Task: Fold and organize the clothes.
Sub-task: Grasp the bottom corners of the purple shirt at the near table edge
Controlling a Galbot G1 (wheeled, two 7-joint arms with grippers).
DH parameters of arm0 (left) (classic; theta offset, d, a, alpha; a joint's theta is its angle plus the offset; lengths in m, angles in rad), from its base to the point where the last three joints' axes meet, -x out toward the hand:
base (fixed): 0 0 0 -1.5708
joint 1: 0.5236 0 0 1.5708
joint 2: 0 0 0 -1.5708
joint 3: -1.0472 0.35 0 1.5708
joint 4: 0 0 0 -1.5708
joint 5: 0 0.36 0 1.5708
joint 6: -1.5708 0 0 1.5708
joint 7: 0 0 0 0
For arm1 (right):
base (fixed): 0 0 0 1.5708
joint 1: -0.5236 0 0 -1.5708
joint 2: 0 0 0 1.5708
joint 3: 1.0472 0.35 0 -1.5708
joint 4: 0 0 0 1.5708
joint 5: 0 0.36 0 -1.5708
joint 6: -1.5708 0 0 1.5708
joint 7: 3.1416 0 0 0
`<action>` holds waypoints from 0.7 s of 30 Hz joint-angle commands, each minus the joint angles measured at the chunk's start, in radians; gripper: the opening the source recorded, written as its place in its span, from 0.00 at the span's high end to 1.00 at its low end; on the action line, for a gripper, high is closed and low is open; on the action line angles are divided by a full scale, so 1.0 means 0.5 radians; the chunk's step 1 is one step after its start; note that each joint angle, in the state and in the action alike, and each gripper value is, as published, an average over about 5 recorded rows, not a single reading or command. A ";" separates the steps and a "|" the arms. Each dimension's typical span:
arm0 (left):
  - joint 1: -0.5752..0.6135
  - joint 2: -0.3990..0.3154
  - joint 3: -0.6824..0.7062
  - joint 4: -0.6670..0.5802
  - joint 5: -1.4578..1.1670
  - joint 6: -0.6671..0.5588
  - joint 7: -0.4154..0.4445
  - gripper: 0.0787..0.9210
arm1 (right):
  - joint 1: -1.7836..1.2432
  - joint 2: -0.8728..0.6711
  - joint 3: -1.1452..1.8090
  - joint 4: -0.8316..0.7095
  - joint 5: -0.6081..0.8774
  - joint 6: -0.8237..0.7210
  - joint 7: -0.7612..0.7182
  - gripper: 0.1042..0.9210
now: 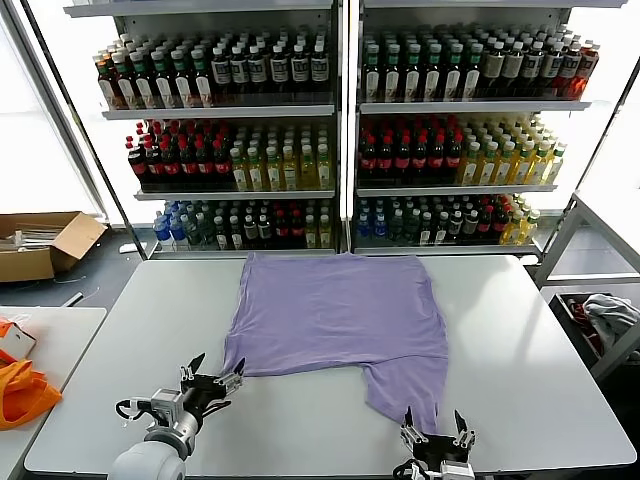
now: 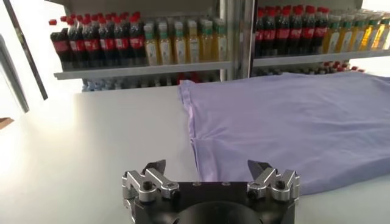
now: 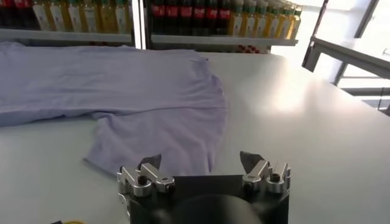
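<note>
My gripper should expect another sleeve hidden over the table's far edge (image 1: 392, 257), because the lavender T-shirt (image 1: 335, 312) reaches that edge of the table with only its near sleeve showing.
A lavender T-shirt (image 1: 335, 310) lies spread flat on the grey-white table (image 1: 520, 350), with one sleeve (image 1: 410, 385) reaching toward the near edge. My left gripper (image 1: 212, 379) is open and empty, just short of the shirt's near left corner; the left wrist view shows that corner (image 2: 201, 164) between its fingers (image 2: 155, 169). My right gripper (image 1: 437, 428) is open and empty at the sleeve's near end; in the right wrist view the sleeve (image 3: 158, 137) lies just ahead of its fingers (image 3: 248, 161). No lettering shows on the shirt.
Shelves of bottled drinks (image 1: 340, 140) stand behind the table. A cardboard box (image 1: 40, 245) sits on the floor at the left. An orange bag (image 1: 20, 390) lies on a side table at the left. A grey-white fabric bundle (image 1: 612, 315) sits at the right.
</note>
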 commanded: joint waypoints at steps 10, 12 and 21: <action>-0.011 0.015 0.039 0.036 -0.019 0.015 0.017 0.12 | -0.005 0.002 -0.004 -0.020 -0.005 0.003 0.002 0.12; -0.012 0.016 0.041 0.038 -0.021 0.016 0.018 0.12 | -0.010 0.002 -0.005 -0.031 -0.003 0.009 0.002 0.12; 0.000 0.026 0.047 0.032 -0.018 0.026 0.026 0.39 | -0.013 0.002 -0.014 -0.059 0.002 0.028 -0.008 0.23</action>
